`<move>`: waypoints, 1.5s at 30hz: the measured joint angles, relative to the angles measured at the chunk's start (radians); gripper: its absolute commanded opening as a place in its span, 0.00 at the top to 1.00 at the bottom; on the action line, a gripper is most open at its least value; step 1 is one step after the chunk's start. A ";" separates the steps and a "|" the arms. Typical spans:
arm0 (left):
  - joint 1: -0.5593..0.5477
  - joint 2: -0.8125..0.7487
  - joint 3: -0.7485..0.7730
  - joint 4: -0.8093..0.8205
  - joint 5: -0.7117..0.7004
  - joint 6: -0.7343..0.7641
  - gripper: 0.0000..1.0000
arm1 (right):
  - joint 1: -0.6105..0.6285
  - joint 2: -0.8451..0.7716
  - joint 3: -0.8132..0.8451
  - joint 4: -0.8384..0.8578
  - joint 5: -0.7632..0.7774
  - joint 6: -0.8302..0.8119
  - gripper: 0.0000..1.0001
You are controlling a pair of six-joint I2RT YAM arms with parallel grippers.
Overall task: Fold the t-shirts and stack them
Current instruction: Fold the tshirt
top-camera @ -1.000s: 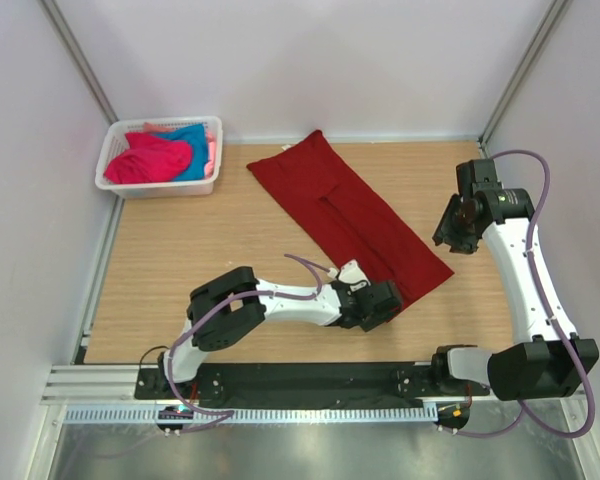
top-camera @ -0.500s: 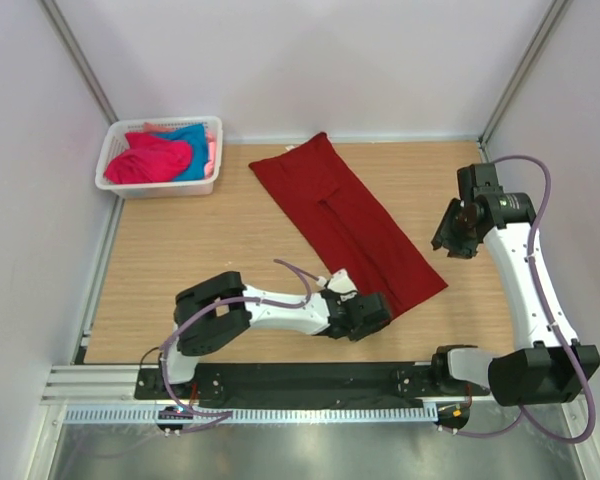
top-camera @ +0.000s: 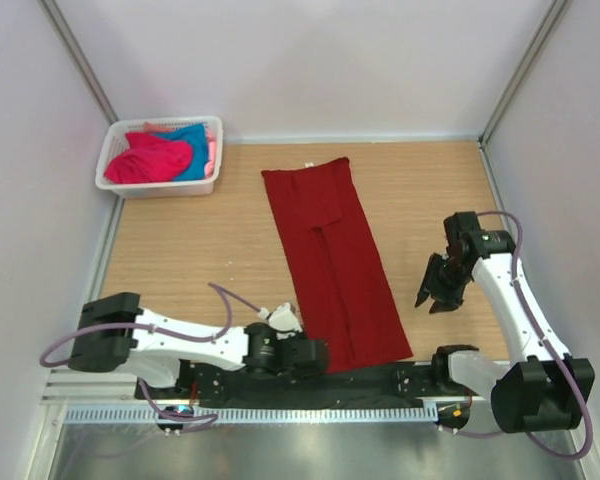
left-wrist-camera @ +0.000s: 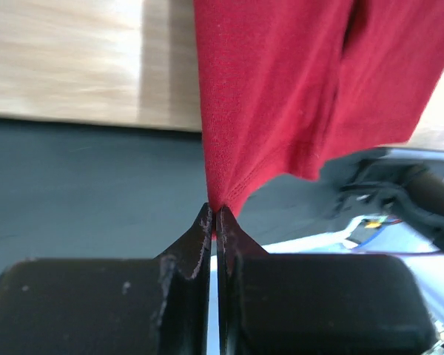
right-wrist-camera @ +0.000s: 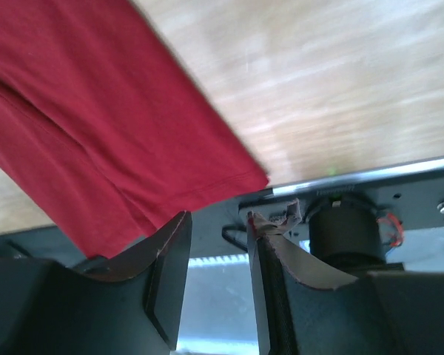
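Observation:
One hem corner of the t-shirt is in the left gripper [left-wrist-camera: 226, 198] and the other lies flat and free, so the robot's right gripper should keep going to that free corner [top-camera: 407, 352] and close there.
The dark red t-shirt [top-camera: 335, 260] lies on the table as a long narrow strip, its white neck label [top-camera: 306, 166] at the far end. My left gripper [top-camera: 320, 358] is low at the table's near edge, shut on the shirt's near hem corner. In the left wrist view the red cloth [left-wrist-camera: 281, 89] stretches up out of the pinched tips of the left gripper [left-wrist-camera: 214, 214]. My right gripper [top-camera: 435, 300] hovers to the right of the shirt, open and holding nothing. Seen from the right wrist, the right gripper [right-wrist-camera: 218, 222] stands just past the hem of the shirt [right-wrist-camera: 111, 133].
A white lattice basket [top-camera: 114, 155] stands at the far left corner with a bright pink t-shirt [top-camera: 148, 160] and a turquoise one [top-camera: 192, 140] bunched inside. The black base rail [top-camera: 310, 385] runs along the near edge. Aluminium posts and white walls enclose the wooden table [top-camera: 200, 250].
My left gripper shut on the red shirt's near hem and dragged it toward the near edge, swinging the shirt from diagonal to nearly straight. The right arm dropped closer to the near edge.

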 measured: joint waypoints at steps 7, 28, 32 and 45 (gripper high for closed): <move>-0.028 -0.229 -0.198 -0.045 0.001 -0.037 1.00 | 0.042 -0.026 -0.126 -0.053 -0.047 0.055 0.58; -0.028 -0.555 -0.375 -0.074 -0.017 -0.023 1.00 | 0.602 -0.207 -0.358 0.090 -0.059 0.537 0.49; -0.028 -0.555 -0.375 -0.083 -0.016 -0.008 1.00 | 0.719 -0.206 -0.395 0.158 -0.056 0.631 0.50; -0.028 -0.530 -0.375 -0.087 -0.006 0.012 1.00 | 0.924 -0.109 -0.491 0.301 -0.007 0.805 0.53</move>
